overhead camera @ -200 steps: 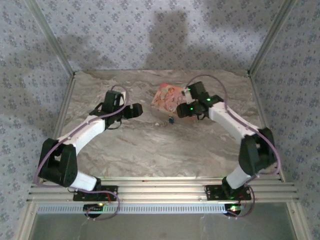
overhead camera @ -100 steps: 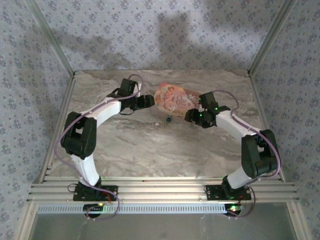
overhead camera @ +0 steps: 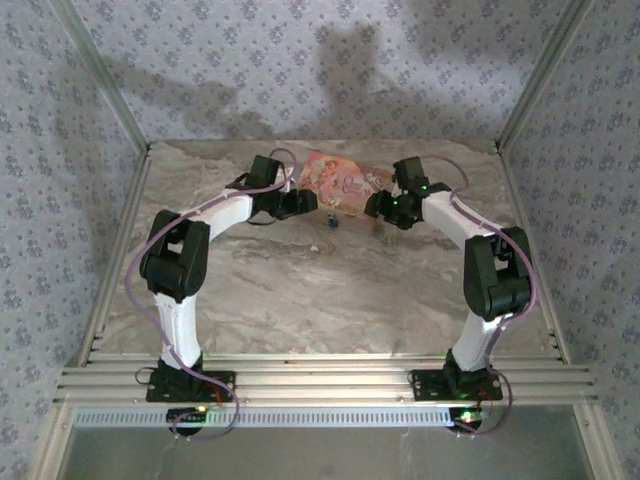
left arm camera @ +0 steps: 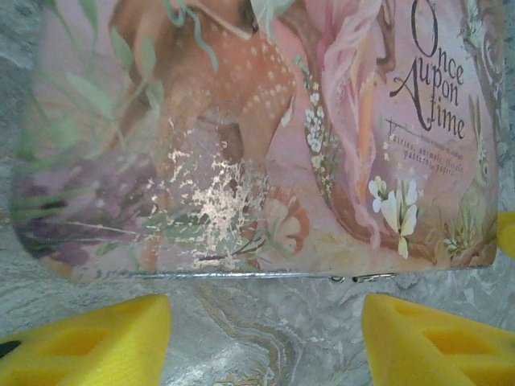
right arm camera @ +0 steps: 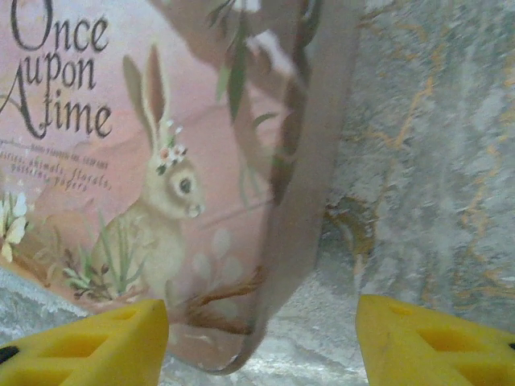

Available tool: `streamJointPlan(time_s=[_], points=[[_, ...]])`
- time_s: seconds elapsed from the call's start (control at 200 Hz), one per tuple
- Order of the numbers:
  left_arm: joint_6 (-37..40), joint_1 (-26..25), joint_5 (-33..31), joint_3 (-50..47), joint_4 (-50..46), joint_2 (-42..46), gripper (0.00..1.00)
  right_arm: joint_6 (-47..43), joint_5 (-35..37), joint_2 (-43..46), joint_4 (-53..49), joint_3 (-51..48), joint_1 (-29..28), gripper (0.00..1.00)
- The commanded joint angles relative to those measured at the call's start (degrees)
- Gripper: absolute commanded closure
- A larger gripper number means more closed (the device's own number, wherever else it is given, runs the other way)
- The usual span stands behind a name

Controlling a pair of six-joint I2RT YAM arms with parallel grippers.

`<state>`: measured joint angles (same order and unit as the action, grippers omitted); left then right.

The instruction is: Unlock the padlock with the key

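The pink box [overhead camera: 345,186] is lying at a slant, with its rabbit corner turned toward the front. My grippers should push its ends square before they work on the padlock.
The flat pink illustrated box [overhead camera: 345,182] lies at the back middle of the table. A tiny dark-blue speck, the padlock [overhead camera: 331,222], hangs at the front of it. My left gripper [overhead camera: 305,203] sits at the box's left end, open. In its wrist view the yellow fingers [left arm camera: 88,338] stand wide apart over bare marble, with the box edge [left arm camera: 241,269] just ahead. My right gripper [overhead camera: 376,206] is open at the box's right end. The box's rabbit corner [right arm camera: 233,338] reaches in between its fingers [right arm camera: 434,342] without touching them.
A yellow sliver [left arm camera: 507,233] shows past the box's right edge; I cannot tell what it is. Small metal fittings [left arm camera: 362,278] sit on the box's near rim. Patterned walls [overhead camera: 320,80] stand close behind the box.
Both arms have swung in toward the box. The left gripper moved right and away to its left end and its fingers stayed wide open. The box has turned and slid slightly toward the back.
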<state>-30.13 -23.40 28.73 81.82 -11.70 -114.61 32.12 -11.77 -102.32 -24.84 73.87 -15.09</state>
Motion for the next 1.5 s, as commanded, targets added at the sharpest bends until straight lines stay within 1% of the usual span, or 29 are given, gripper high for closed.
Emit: streamJointPlan(time_s=[0.0, 0.125, 0.26, 0.41, 0.505, 0.62, 0.769, 0.904, 1.134, 1.349, 1.424, 1.494], points=[[0.7, -0.3, 0.8, 2.2, 0.7, 1.2, 0.36, -0.7, 1.4, 0.4, -2.9, 1.6, 1.0, 0.36], [3.4, 1.4, -2.0, 6.1, -7.0, 2.2, 0.35, -0.3, 1.9, 1.6, -2.7, 1.6, 0.9, 0.36], [4.8, 3.8, -3.4, 8.9, -10.3, 2.6, 0.32, 0.2, 1.9, 2.0, -2.2, 1.6, 0.0, 0.36], [6.6, 5.1, -4.3, 15.5, -14.7, -1.8, 0.29, 0.8, 1.4, 1.5, -1.7, 2.0, -0.3, 0.36], [7.2, 5.0, -3.8, 20.3, -16.8, -6.1, 0.29, 1.0, 0.9, 0.4, -1.8, 3.2, -0.2, 0.36], [6.8, 4.4, -2.2, 24.6, -17.0, -10.3, 0.28, 1.1, -0.8, -2.1, -2.6, 5.8, 0.2, 0.37], [6.6, 1.9, -1.3, 27.9, -17.8, -12.9, 0.29, 1.0, -2.1, -4.7, -2.9, 8.1, 1.2, 0.37], [6.2, -0.8, -1.7, 26.4, -17.1, -11.8, 0.29, 0.3, -2.7, -5.4, -3.6, 8.9, 2.3, 0.37], [3.2, -3.8, -2.6, 18.4, -11.7, -7.1, 0.29, -1.7, -2.5, -4.3, -5.4, 8.7, 3.9, 0.37], [2.4, -4.2, -3.6, 14.8, -9.8, -3.6, 0.29, -2.9, -5.9, -6.1, -4.3, 10.0, 5.1, 0.37], [2.4, -4.3, -3.3, 13.8, -9.5, -2.3, 0.29, -3.4, -8.9, -7.8, -5.1, 11.9, 4.4, 0.39], [2.5, -4.3, -3.2, 12.5, -9.6, -1.1, 0.29, -3.5, -8.6, -8.2, -5.8, 12.3, 2.6, 0.40]])
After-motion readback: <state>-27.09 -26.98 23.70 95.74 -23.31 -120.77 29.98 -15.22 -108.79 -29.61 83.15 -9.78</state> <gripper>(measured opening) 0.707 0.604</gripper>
